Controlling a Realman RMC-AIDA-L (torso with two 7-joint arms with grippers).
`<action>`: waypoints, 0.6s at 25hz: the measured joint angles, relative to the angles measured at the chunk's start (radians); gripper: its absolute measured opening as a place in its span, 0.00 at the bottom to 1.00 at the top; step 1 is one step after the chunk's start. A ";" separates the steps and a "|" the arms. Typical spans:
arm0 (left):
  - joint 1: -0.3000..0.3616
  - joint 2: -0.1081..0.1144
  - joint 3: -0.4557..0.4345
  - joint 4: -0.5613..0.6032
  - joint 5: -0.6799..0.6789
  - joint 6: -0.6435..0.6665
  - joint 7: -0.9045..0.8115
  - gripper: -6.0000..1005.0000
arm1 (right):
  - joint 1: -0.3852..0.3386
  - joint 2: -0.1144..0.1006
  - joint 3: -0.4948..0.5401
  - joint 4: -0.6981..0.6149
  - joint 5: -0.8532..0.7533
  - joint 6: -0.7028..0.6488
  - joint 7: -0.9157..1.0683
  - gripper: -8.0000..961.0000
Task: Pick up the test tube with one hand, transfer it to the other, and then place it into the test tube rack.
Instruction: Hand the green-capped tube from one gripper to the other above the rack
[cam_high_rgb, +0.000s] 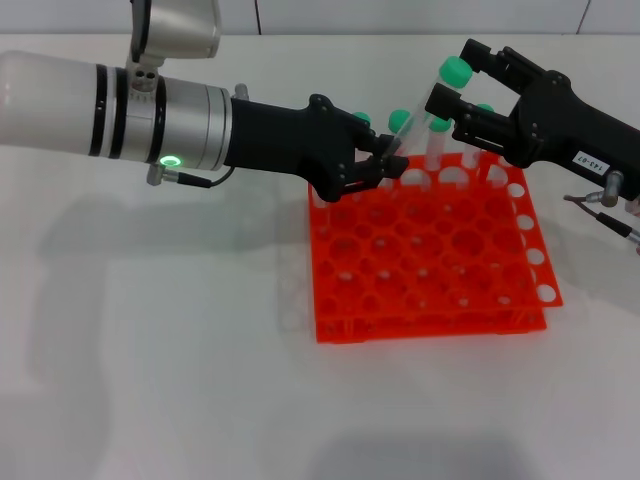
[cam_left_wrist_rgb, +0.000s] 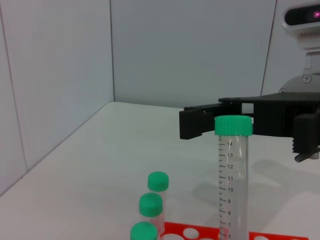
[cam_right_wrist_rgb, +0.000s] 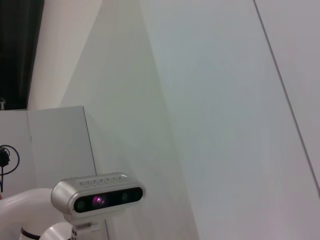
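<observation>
The tube's lower end (cam_high_rgb: 396, 148) is held in my left gripper and must go into the rack, so my right gripper should close on the green cap (cam_high_rgb: 456, 71) before my left gripper opens.
In the head view my left gripper (cam_high_rgb: 385, 160), on the silver-white arm with the green ring light, is shut on the lower end of the test tube (cam_high_rgb: 425, 108). It holds the tube tilted above the back edge of the orange test tube rack (cam_high_rgb: 430, 260). The tube's green cap (cam_high_rgb: 457, 70) lies between the spread fingers of my right gripper (cam_high_rgb: 453, 76), the one with the white label. In the left wrist view the tube (cam_left_wrist_rgb: 233, 170) stands before the right gripper's black fingers (cam_left_wrist_rgb: 197, 122), which are apart from it. The right wrist view shows none of these.
Several other green-capped tubes (cam_high_rgb: 440, 128) stand in the rack's back row, close beside both grippers; three show in the left wrist view (cam_left_wrist_rgb: 150, 204). The white table (cam_high_rgb: 150, 350) extends to the left and front of the rack. Cables (cam_high_rgb: 600, 212) hang by the right wrist.
</observation>
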 joint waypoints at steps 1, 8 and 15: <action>0.000 -0.001 0.000 0.000 0.000 0.000 0.000 0.24 | 0.000 0.000 0.001 0.000 0.000 0.000 0.000 0.90; 0.001 -0.003 0.000 -0.001 0.000 0.000 0.000 0.25 | 0.001 0.001 0.003 0.001 0.002 -0.001 0.004 0.89; 0.001 -0.004 0.000 0.003 0.000 0.002 0.000 0.26 | 0.003 0.001 -0.002 0.002 0.004 0.001 0.008 0.68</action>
